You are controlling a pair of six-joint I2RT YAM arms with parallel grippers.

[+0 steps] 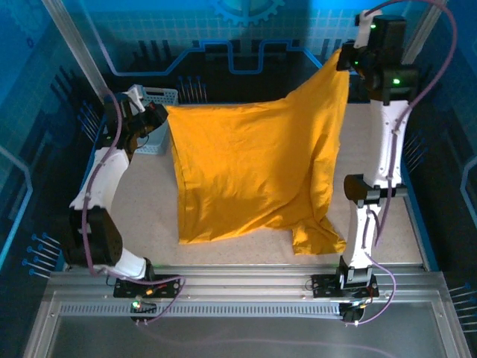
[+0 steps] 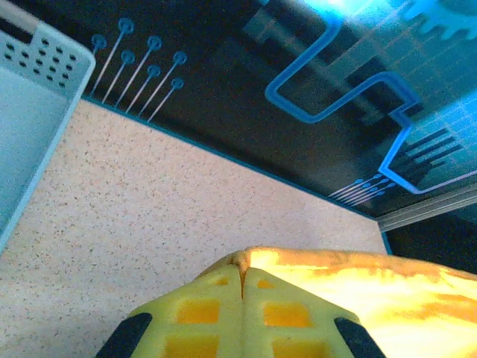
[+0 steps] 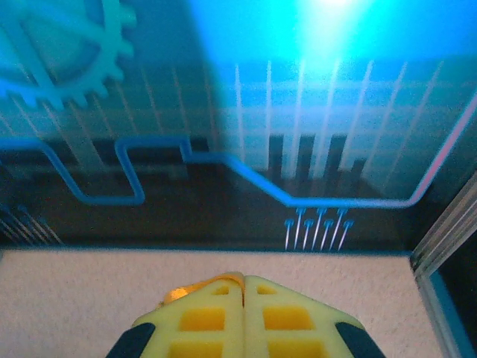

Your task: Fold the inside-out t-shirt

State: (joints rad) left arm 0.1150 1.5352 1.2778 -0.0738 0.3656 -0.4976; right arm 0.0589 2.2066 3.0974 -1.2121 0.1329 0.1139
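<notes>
The t-shirt's corner [image 1: 337, 63], high in my right gripper above the table, slants the t-shirt's top edge, so next I need to lower the corner toward the table [image 1: 322, 123].
The mustard-yellow t-shirt [image 1: 253, 168] hangs stretched between my two grippers above the table, plain side showing, its lower hem and a sleeve trailing on the surface near the front. My left gripper [image 1: 158, 112] is shut on its left top corner; in the left wrist view the shirt cloth [image 2: 358, 280] runs off to the right from the closed left gripper [image 2: 243, 270]. My right gripper [image 1: 349, 58] holds the other corner higher up at the back right. A sliver of the shirt's cloth [image 3: 195, 287] peeks out beside the closed right gripper [image 3: 244, 277].
A light blue lattice basket [image 1: 158, 97] stands at the back left, just behind my left gripper, and shows as a basket wall [image 2: 33, 104] in the left wrist view. The speckled table [image 1: 149, 201] ends at a dark patterned back wall.
</notes>
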